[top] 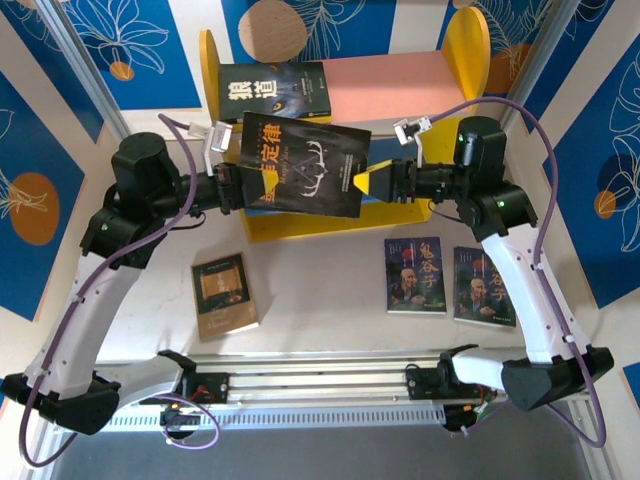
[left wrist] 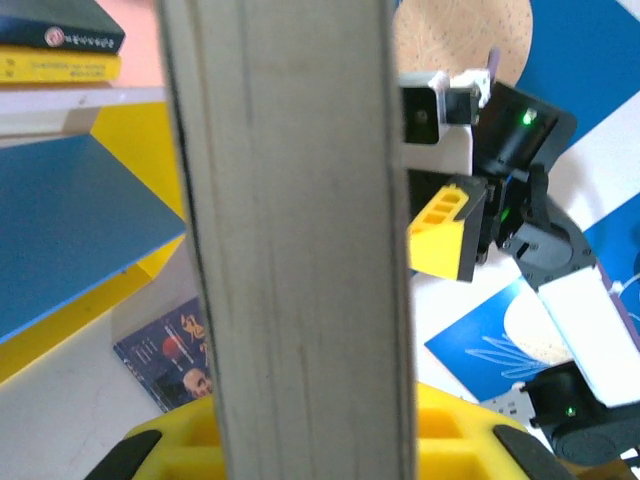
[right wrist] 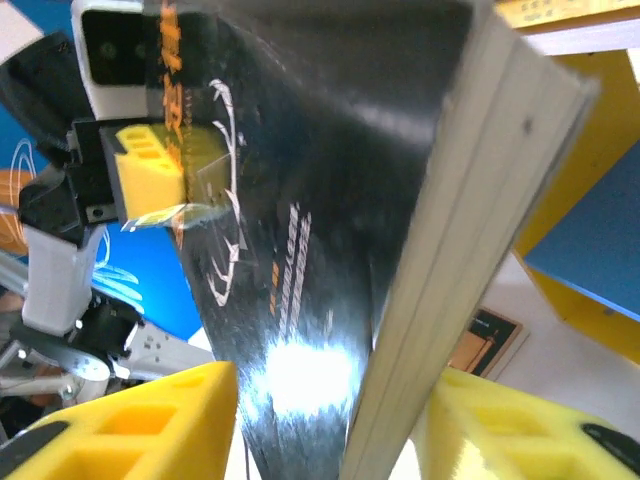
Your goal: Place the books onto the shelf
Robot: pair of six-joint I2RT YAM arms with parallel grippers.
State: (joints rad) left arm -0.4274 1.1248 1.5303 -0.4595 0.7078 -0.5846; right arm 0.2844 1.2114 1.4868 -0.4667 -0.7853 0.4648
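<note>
The black book's page edge (right wrist: 455, 255) is at a slant between the right gripper's open fingers, so the right gripper should line up and close on that end (top: 352, 172) of the book squarely before the left gripper lets go.
A black book (top: 305, 165) hangs in the air in front of the shelf (top: 470, 45), tilted, with a gripper at each end. My left gripper (top: 235, 188) is shut on its left end; in the left wrist view the page edge (left wrist: 300, 250) stands between the yellow fingers (left wrist: 170, 440). My right gripper (top: 375, 180) is open around the right end, its fingers (right wrist: 130, 420) on either side of the book. Another black book (top: 275, 92) lies on the pink board (top: 390, 85). A brown book (top: 224, 293) and two dark books (top: 415, 275) (top: 484, 285) lie on the table.
The blue board (left wrist: 70, 220) slopes below the pink one, behind the held book. A yellow book (left wrist: 60, 68) lies under the black one on the shelf. Blue patterned walls (top: 620, 150) close in both sides. A metal rail (top: 320, 385) runs along the near edge.
</note>
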